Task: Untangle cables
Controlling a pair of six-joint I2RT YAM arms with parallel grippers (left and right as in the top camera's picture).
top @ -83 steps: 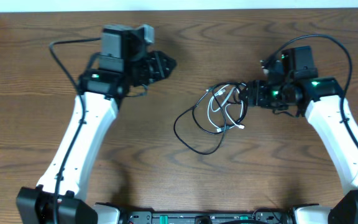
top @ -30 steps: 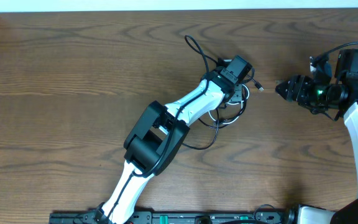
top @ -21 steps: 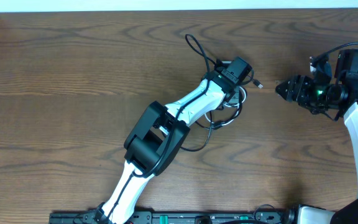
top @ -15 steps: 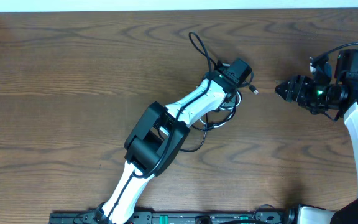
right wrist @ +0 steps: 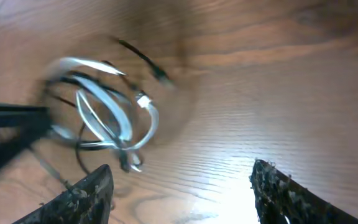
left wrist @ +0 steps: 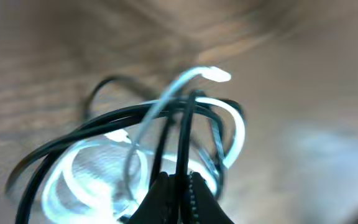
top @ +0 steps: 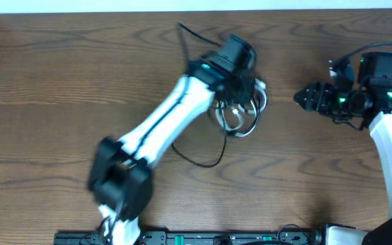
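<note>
My left gripper should pull the black cords it holds away to the left while my right gripper pulls at the white cable, because white loops hang tangled in those cords.
The cables are a tangle of thin black cords and a white one near the table's middle. My left gripper is shut on the black cords of the bundle and holds it, with white loops hanging around the jaws. A black loop trails down onto the table. My right gripper is open and empty, to the right of the bundle. The tangle shows blurred at the left of the right wrist view, ahead of the open jaws.
The wooden table spreads all around. A thick black arm wire sticks up behind my left wrist. The table's far edge meets a white wall.
My left arm has swung right and down to the bundle. Earlier the right gripper was at the tangle; it has drawn back to the right.
</note>
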